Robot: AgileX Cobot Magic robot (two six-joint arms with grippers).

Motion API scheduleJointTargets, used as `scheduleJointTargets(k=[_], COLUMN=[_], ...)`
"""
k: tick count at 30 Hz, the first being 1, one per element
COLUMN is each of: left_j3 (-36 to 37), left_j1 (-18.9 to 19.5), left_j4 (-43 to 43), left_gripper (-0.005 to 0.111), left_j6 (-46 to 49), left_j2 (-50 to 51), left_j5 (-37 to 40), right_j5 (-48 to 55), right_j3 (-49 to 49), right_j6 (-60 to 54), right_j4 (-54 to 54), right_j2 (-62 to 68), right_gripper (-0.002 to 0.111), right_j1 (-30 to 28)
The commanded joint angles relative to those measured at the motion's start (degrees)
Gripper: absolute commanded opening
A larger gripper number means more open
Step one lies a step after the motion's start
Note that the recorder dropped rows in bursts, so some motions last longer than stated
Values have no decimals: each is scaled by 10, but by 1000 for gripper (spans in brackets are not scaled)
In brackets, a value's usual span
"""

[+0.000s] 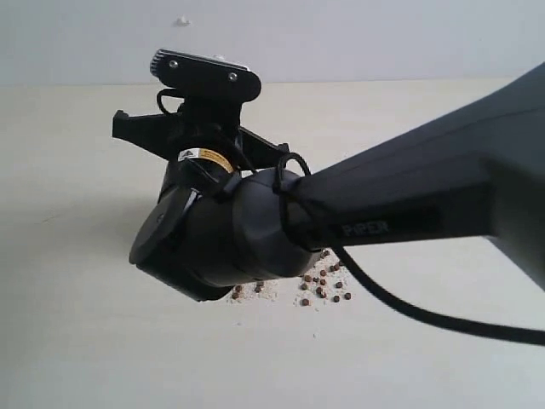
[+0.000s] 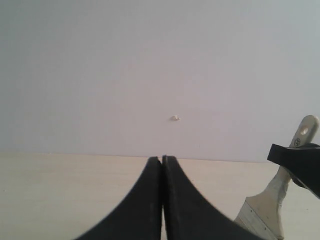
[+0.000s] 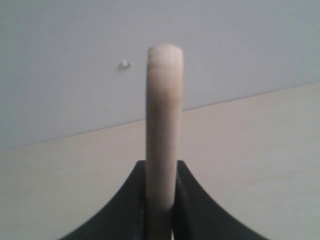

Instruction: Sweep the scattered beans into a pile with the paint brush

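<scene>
The robot's right gripper is holding the paint brush past the beans' edge (image 1: 237, 292), so the robot should turn the brush, bring down its bristles beside the beans (image 1: 207, 319) and sweep the beans together.
The beans (image 1: 324, 286) lie as small reddish-brown dots on the pale table, mixed with whitish crumbs (image 1: 254, 293), partly hidden under the black right arm (image 1: 383, 204). The paint brush shows in the left wrist view as a cream handle with an end hole, metal band and off-white bristles (image 2: 276, 197). Its handle (image 3: 163, 120) stands upright between the jaws of my right gripper (image 3: 161, 167), which is shut on it. My left gripper (image 2: 162, 159) is shut with nothing in it, off to the side of the brush. In the exterior view the brush and both grippers' fingers are hidden.
The pale wooden table (image 1: 85, 341) runs back to a plain white wall with a small speck (image 1: 181, 21). The right arm's wrist housing (image 1: 204, 243) and its black cable (image 1: 409, 311) hang low over the table's middle.
</scene>
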Motion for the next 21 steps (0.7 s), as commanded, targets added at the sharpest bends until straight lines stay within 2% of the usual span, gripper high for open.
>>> scheduleJointTargets(k=[1,7,10,15,17,21], left_j3=[2,2,2,2,2,2], left_j1=[1,1,1,1,1,1], left_j4=[2,2,2,2,2,2], left_gripper=[0,0,0,0,0,0], left_j6=[-4,-4,-4,-4,-4,-4], left_j2=[-4,-4,-4,-4,-4,-4], left_j5=[0,0,0,0,0,0], right_j5=[-3,-3,-8,-25,-63,-106], right_j3=[-2,-2,-2,-2,-2,-2], right_j6=[62,71,60,-10,-54,-92], right_j4=[-30,-27,27,128,191,192], right_j2=[21,47,46,44,38,6], right_gripper=[0,0,0,0,0,0], right_j1=[-28,-43,-42,-42,-39,-12])
